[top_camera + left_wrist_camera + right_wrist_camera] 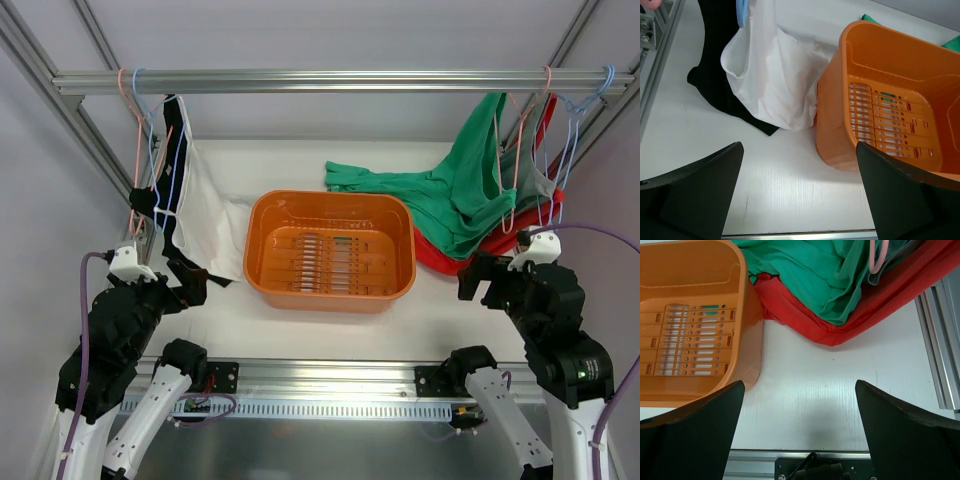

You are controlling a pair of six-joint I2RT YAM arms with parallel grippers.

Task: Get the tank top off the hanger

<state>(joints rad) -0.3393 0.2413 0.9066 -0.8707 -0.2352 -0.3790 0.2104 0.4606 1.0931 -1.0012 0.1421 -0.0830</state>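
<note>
The green top's pink hanger (546, 92) is hanging clear of the blue hangers. My right gripper should keep going up toward the pink hanger (522, 122) until its fingers close there.
At the left end of the rail, a white tank top (205, 215) (775, 75) and a black one (160, 215) (715, 65) hang from a blue hanger (152, 130) and a pink hanger (137, 130). Their hems rest on the table. My left gripper (185, 283) (800, 190) is open over bare table, just in front of those hems and touching nothing. On the right, a green top (450, 190) (810, 275) hangs from a pink hanger (507, 170) (877, 260) over red cloth (500, 245) (850, 325). My right gripper (478, 280) (800, 430) is open and empty in front of it.
An orange basket (330, 196) (850, 55) (747, 290) sits mid-table between the arms, holding nothing. The metal rail (340, 80) spans the top, with frame posts at both sides. More hangers (575, 130) and a grey garment (535, 180) hang at the far right.
</note>
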